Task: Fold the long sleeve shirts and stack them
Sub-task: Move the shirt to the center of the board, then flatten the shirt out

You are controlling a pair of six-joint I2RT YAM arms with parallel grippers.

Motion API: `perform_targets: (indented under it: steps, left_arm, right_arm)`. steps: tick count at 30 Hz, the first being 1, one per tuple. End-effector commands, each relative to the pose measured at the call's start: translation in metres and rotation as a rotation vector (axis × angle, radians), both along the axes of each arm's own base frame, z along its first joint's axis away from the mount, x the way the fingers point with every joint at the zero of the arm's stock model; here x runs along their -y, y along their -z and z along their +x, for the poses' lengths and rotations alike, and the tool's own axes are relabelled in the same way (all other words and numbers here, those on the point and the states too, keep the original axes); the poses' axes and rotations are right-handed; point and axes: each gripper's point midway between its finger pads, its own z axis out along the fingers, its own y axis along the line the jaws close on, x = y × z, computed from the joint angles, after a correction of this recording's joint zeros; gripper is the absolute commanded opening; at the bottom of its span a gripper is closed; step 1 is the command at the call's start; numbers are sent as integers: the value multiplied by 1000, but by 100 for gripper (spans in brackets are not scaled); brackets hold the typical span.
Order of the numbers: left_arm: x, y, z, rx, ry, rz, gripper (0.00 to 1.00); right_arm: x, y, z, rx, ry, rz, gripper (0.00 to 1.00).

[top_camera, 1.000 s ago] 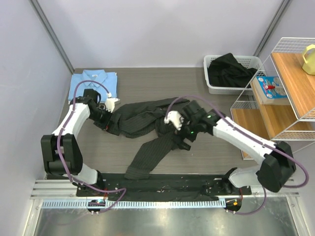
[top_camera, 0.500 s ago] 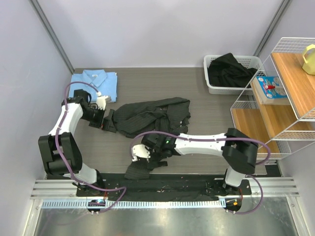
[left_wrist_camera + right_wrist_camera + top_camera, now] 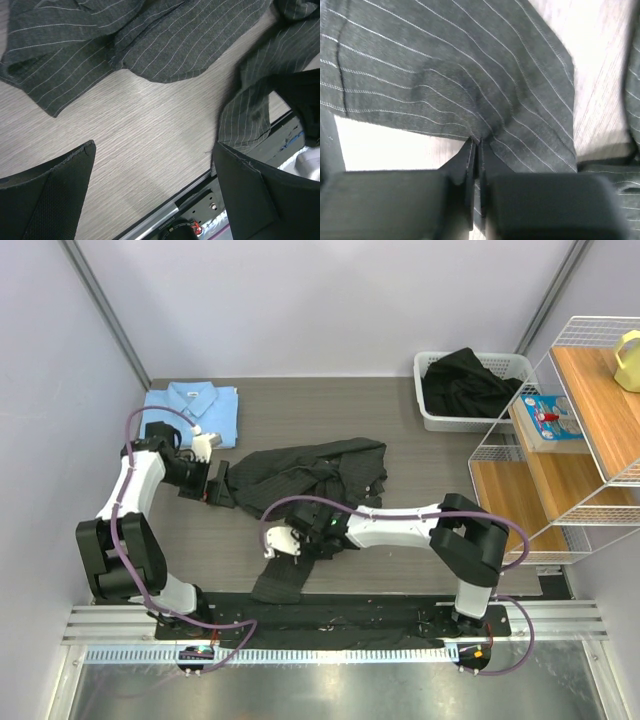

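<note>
The black pinstriped shirt (image 3: 270, 476) is crumpled out past the fingers of my left gripper, so next my right gripper raises the pinched fold (image 3: 479, 125) high first. My left gripper should then take the shirt's hanging edge.
The black pinstriped long sleeve shirt (image 3: 300, 475) lies crumpled in the middle of the table, with one sleeve (image 3: 283, 582) trailing toward the near edge. My right gripper (image 3: 272, 546) is low over that sleeve. In the right wrist view it (image 3: 478, 143) is shut, pinching a fold of the striped cloth (image 3: 470, 75). My left gripper (image 3: 216, 486) is at the shirt's left end. In the left wrist view it (image 3: 154, 146) stands open over bare table, with the striped fabric (image 3: 175, 45) just beyond its fingertips. The light blue long sleeve shirt (image 3: 190, 405) lies folded at the far left.
A white basket (image 3: 432, 412) holding a dark garment stands at the far right. A wire and wood shelf (image 3: 590, 420) lines the right side. The black base rail (image 3: 350, 615) runs along the near edge, under the sleeve's end.
My right arm swung from the shirt's middle down to the trailing sleeve, and its jaws closed on the cloth. The left gripper drew back slightly to the left and stayed open.
</note>
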Motion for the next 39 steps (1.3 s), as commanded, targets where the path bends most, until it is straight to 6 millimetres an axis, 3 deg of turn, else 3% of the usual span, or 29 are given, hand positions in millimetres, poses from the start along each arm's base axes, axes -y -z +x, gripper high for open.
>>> perform_targets:
  steps: [1, 2, 4, 5, 10, 11, 13, 15, 18, 20, 24, 27, 30, 33, 34, 36, 37, 39]
  left_arm:
    - [-5, -24, 15, 119, -12, -1, 100]
    - [-6, -27, 17, 146, -4, 11, 100]
    - [-9, -27, 19, 179, 4, 31, 100]
    - [-10, -29, 24, 217, 19, 41, 100]
    - [-14, -36, 41, 360, 94, 85, 99]
    - [-14, -37, 43, 376, 100, 90, 99]
    - [-13, -37, 49, 400, 131, 102, 98]
    - [-9, -34, 50, 401, 156, 97, 97]
    - [0, -24, 53, 410, 191, 111, 97]
    - [7, -13, 53, 408, 211, 131, 98]
    - [19, 2, 59, 419, 259, 142, 100]
    - [27, 17, 61, 388, 283, 129, 100]
    - [49, 28, 62, 362, 317, 79, 100]
    - [62, 36, 59, 323, 334, 36, 92]
    - [67, 37, 58, 318, 345, 27, 78]
    - [70, 37, 58, 305, 337, 14, 60]
    - [72, 33, 57, 311, 341, 0, 46]
    - [74, 26, 54, 326, 344, -14, 37]
  right_arm:
    - [16, -37, 13, -115, 117, 50, 1]
    - [10, -68, 24, -86, 130, 119, 1]
    - [18, -125, 38, -37, 164, 219, 1]
    - [20, -158, 56, 6, 190, 276, 1]
    - [54, -278, 103, 250, 293, 467, 1]
    - [60, -316, 113, 313, 326, 533, 1]
    - [82, -362, 137, 395, 439, 631, 1]
    - [108, -424, 158, 533, 552, 762, 1]
    - [129, -491, 159, 677, 624, 920, 1]
    - [142, -526, 154, 750, 651, 1000, 1]
    - [167, -583, 144, 887, 699, 1119, 1]
    - [185, -613, 137, 980, 726, 1172, 1]
    - [194, -627, 131, 1017, 732, 1197, 1]
    - [201, -632, 130, 1053, 751, 1188, 1]
    - [204, -633, 130, 1074, 757, 1177, 1]
    - [211, -639, 128, 1104, 778, 1190, 1]
    - [213, -643, 127, 1124, 776, 1187, 1]
    - [219, -650, 125, 1153, 786, 1195, 1]
